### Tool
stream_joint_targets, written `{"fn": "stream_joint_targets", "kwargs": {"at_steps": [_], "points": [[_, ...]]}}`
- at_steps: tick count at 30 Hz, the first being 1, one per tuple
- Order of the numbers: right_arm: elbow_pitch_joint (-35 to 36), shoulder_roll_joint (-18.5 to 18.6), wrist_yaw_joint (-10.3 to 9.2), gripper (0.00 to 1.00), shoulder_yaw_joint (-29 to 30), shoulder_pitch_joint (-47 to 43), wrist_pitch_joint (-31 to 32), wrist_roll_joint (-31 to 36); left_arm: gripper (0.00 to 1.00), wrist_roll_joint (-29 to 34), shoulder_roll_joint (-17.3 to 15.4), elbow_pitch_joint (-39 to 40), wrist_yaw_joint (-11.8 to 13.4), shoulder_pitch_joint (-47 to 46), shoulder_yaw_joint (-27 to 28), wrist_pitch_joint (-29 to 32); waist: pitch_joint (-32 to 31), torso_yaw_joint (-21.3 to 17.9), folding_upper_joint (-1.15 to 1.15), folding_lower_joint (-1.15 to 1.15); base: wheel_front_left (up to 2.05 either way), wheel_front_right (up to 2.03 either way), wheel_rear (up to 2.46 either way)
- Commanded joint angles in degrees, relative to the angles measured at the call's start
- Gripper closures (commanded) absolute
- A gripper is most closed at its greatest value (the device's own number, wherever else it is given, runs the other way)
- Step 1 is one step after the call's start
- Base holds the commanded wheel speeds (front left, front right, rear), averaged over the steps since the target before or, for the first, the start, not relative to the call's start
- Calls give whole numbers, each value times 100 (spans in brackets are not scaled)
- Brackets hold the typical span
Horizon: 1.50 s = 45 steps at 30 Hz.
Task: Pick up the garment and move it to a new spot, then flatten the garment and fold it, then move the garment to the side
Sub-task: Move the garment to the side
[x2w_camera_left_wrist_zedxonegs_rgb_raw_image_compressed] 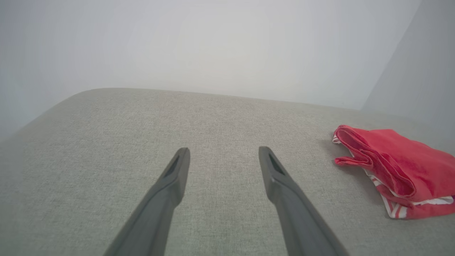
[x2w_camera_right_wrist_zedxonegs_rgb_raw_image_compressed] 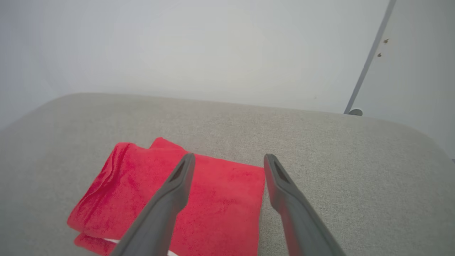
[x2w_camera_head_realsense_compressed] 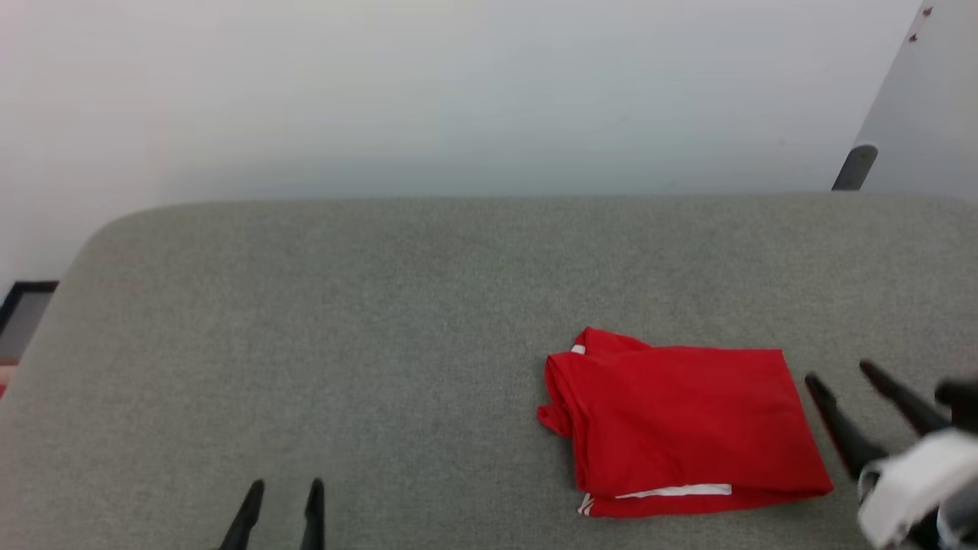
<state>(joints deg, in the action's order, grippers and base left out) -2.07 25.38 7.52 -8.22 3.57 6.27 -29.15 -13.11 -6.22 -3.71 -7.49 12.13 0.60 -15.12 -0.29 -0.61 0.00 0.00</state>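
The garment [x2w_camera_head_realsense_compressed: 688, 417] has a smooth closed fold [x2w_camera_head_realsense_compressed: 807, 422] as its edge near my right gripper, so I expect it to stay folded and slide along when I pull it aside.
The garment [x2w_camera_head_realsense_compressed: 684, 428] is a red jersey folded into a compact rectangle, lying on the right half of the grey cushioned surface [x2w_camera_head_realsense_compressed: 344, 321]. White and striped trim peeks out at its front edge. My right gripper [x2w_camera_head_realsense_compressed: 837, 376] hovers just right of the garment, open and holding nothing. In the right wrist view its fingers [x2w_camera_right_wrist_zedxonegs_rgb_raw_image_compressed: 174, 188] reach over the garment [x2w_camera_right_wrist_zedxonegs_rgb_raw_image_compressed: 220, 199], near its right edge. My left gripper [x2w_camera_head_realsense_compressed: 284, 487] stands open at the lower left, well clear of the cloth. The left wrist view has the garment [x2w_camera_left_wrist_zedxonegs_rgb_raw_image_compressed: 401, 167] off to the right of my open left gripper [x2w_camera_left_wrist_zedxonegs_rgb_raw_image_compressed: 224, 151].
A pale wall [x2w_camera_head_realsense_compressed: 489, 92] runs behind the cushioned surface. A grey panel with a dark leg [x2w_camera_head_realsense_compressed: 854, 166] stands at the back right. A dark-framed object [x2w_camera_head_realsense_compressed: 23, 313] sits beyond the surface's rounded left edge. Bare grey cushion spreads left of the garment.
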Motion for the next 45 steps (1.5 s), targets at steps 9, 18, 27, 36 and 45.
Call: {"fn": "stream_joint_targets", "kwargs": {"at_steps": [9,18,27,36,45], "points": [[-799,919,-6,0,-1028,1696,2769,-1025,0,218,77,-207,9,-869,-274,1,960,72,0,0,0,0,0],[-1429,1000,-5,0,-1274,2321,4171,-1685,0,288,165,-341,6,-1569,-372,1,1598,195,0,0,0,0,0],[-1992,499,-5,82,-1879,2581,4044,-1862,0,337,61,-548,4,-2243,-615,1,1881,140,0,0,0,0,0],[-2038,571,-8,100,-1783,2642,2818,-2200,0,255,-102,-488,4,-2302,-587,1,1746,-488,0,0,0,0,0],[-2275,1065,-5,100,-1164,2499,1851,-2442,0,178,-557,-308,4,-2581,-864,1,1830,-1333,0,0,0,0,0]]}}
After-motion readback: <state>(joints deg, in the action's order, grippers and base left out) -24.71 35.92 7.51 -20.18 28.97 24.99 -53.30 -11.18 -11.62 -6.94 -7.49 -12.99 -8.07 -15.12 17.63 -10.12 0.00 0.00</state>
